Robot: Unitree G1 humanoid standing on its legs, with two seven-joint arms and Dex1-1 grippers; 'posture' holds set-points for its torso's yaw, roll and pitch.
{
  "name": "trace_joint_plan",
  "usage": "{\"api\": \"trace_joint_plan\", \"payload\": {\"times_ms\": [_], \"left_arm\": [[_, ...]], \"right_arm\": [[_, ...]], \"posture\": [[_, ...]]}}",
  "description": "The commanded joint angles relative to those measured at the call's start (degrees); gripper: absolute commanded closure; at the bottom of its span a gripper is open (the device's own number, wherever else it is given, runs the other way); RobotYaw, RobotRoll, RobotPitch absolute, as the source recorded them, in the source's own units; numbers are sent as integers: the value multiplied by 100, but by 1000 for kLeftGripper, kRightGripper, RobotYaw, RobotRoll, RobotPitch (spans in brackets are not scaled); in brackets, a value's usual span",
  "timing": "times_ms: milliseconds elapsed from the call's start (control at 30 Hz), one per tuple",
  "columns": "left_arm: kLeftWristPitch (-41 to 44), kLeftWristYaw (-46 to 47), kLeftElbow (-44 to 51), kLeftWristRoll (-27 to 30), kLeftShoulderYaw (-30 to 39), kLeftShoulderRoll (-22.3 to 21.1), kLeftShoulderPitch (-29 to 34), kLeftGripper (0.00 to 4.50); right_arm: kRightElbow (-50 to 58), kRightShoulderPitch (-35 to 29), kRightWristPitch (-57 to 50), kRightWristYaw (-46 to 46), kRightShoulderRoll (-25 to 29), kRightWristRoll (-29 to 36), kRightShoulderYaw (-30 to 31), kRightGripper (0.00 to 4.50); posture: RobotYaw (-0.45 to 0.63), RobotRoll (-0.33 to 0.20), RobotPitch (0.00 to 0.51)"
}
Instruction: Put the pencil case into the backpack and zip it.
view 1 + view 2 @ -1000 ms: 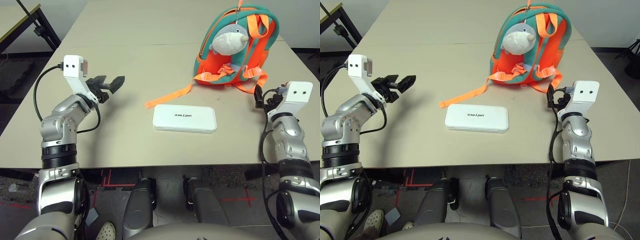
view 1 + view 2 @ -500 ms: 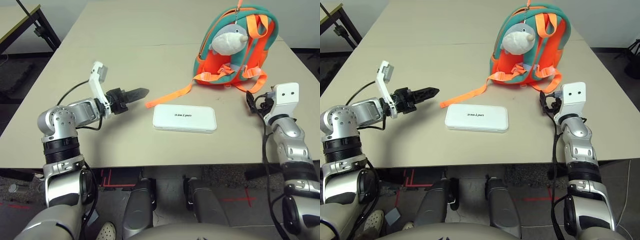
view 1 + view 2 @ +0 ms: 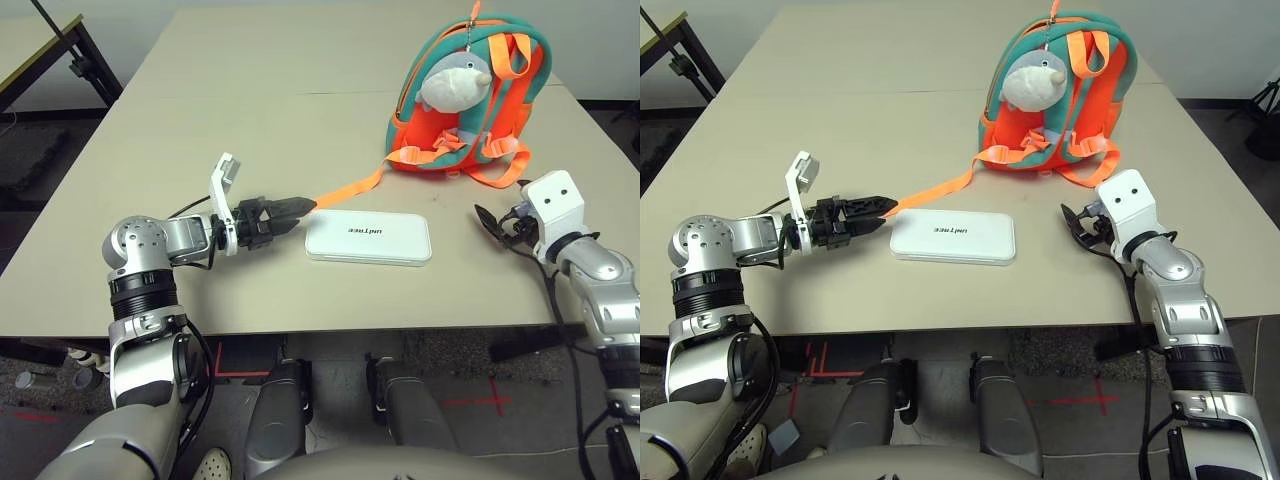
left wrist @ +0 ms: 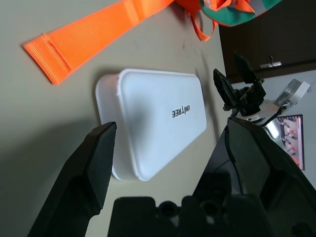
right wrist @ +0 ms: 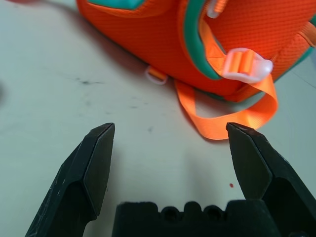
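The lid [image 3: 368, 236] lies flush along the white pencil case's edge [image 4: 125, 129], so I expect the lid to stay closed when I lift the case and tilt it.
The white pencil case [image 3: 368, 238] lies flat near the table's middle, grey lettering on its lid. My left gripper [image 3: 298, 206] stands open just left of it, fingertips close to its left end; the left wrist view looks along the case [image 4: 158, 118] between the spread fingers. The orange backpack [image 3: 470, 95] with teal trim stands upright at the back right, a grey plush toy [image 3: 452, 82] hanging on its front. My right gripper [image 3: 487, 221] is open, low over the table right of the case and in front of the backpack [image 5: 237, 34].
A long orange strap [image 3: 352, 186] runs from the backpack across the table toward my left gripper's tips. A looped strap with a white buckle [image 5: 245, 64] lies at the backpack's base. Bare tabletop [image 3: 250, 120] stretches behind and to the left.
My left gripper has swung down and rightward to the pencil case's left end. My right gripper has moved inward toward the case. Both stayed open.
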State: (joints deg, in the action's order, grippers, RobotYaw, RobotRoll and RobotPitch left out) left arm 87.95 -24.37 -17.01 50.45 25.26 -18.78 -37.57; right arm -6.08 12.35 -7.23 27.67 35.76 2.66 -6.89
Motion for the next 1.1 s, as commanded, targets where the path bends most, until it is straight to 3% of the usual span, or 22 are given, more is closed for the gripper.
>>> {"api": "trace_joint_plan", "payload": {"times_ms": [33, 1100], "left_arm": [[34, -75, -356, -93, -45, 37, -96, 0], [240, 149, -439, -539, 95, -171, -100, 0]], "right_arm": [[207, -163, -100, 146, 48, -109, 177, 37], [385, -255, -231, 571, 110, -285, 386, 37]], "posture": [[-122, 0, 135], [-107, 0, 168]]}}
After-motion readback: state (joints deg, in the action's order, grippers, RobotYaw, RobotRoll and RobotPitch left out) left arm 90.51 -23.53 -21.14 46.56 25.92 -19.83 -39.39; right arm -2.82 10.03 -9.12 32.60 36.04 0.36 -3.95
